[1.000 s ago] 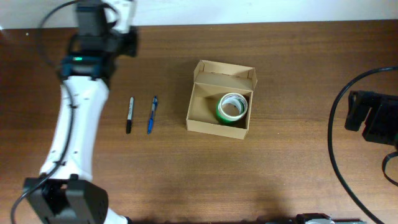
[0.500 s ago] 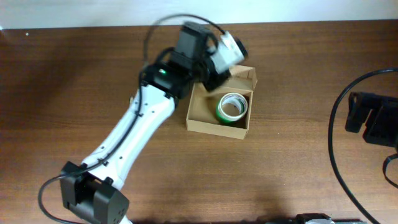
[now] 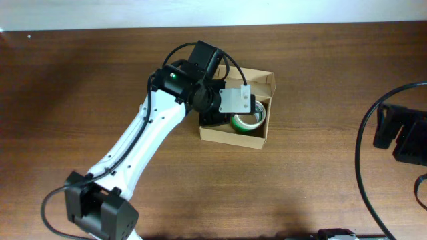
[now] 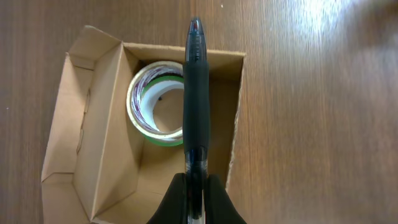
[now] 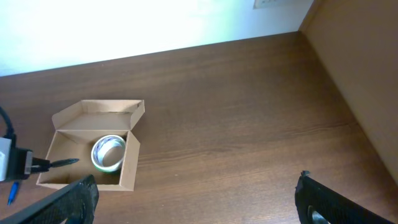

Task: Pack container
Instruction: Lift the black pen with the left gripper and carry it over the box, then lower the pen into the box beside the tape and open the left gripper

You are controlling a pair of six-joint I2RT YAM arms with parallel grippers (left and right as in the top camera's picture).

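Note:
The dark pen [image 4: 196,93] lies along the long side of the open box. My left gripper should keep moving down toward the box's bottom [image 4: 157,173] until the pen is within the box's sides, then let go.
The container, a tan cardboard box [image 3: 208,133] with its flap lid open, sits mid-table. A green tape roll [image 3: 251,119] lies inside it. My left gripper [image 4: 196,182] is shut on a dark pen [image 4: 196,93] and holds it above the box [image 4: 112,124], tip pointing over the roll [image 4: 140,106]. In the left wrist view the pen [image 5: 62,162] sticks out over the box [image 5: 127,168] and the roll [image 5: 109,152]. My right gripper [image 5: 196,205] is open and empty, far right of the box.
A blue pen [image 5: 11,193] lies on the table left of the box. The left arm [image 3: 133,153] stretches across the table's left half. The right arm [image 3: 400,137] and its cable sit at the right edge.
My left arm swung from the table's back left to over the box and now holds a pen above it. The arm now covers the spot where two pens lay.

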